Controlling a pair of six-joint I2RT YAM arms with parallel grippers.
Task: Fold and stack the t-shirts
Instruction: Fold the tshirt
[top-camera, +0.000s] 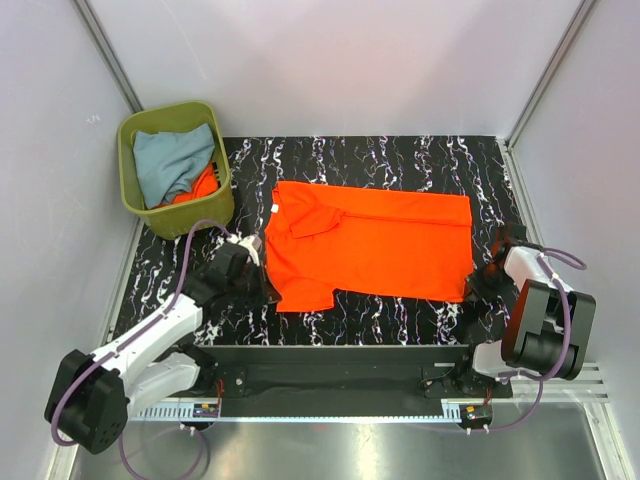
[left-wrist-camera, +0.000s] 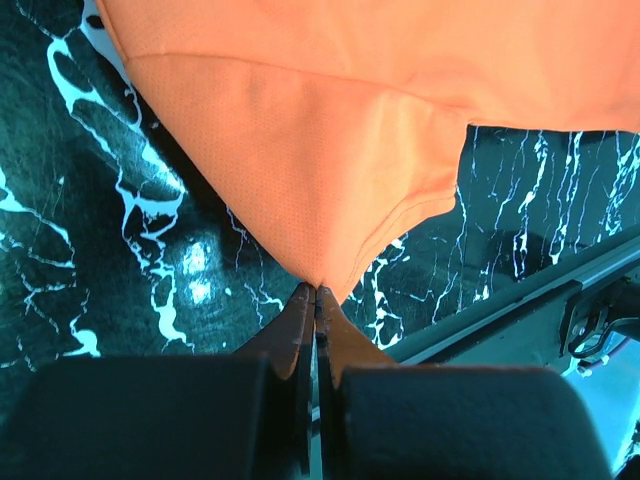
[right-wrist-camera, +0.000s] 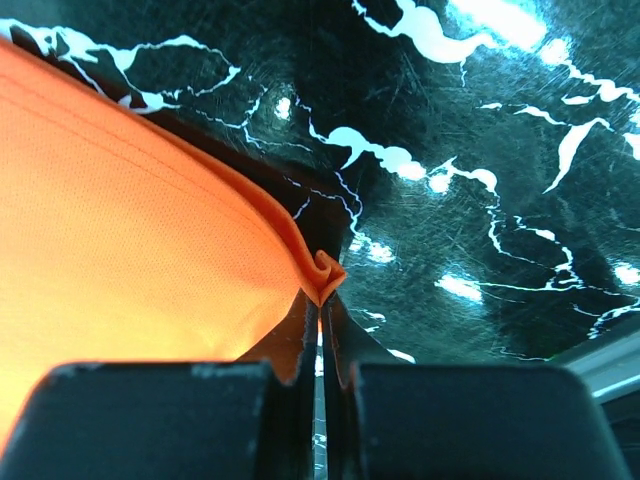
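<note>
My left gripper should keep going, because my grippers are pinching both ends of the orange t-shirt's near side (top-camera: 398, 292). It should carry that side over until it reaches about the t-shirt's middle.
A bright orange t-shirt (top-camera: 375, 240) lies spread on the black marbled table, collar to the left. My left gripper (top-camera: 266, 290) is shut on the near left sleeve edge of this shirt (left-wrist-camera: 330, 180); its jaws pinch the cloth tip (left-wrist-camera: 318, 287). My right gripper (top-camera: 470, 287) is shut on the near right hem corner of the shirt (right-wrist-camera: 130, 240), the cloth bunched at the fingertips (right-wrist-camera: 322, 290). A pale grey-blue t-shirt (top-camera: 170, 160) and another orange one (top-camera: 200, 187) lie crumpled in the bin.
The olive-green bin (top-camera: 205, 215) stands at the far left corner of the table. White walls close in the back and sides. The table's near edge and a metal rail (top-camera: 340, 350) run just behind both grippers.
</note>
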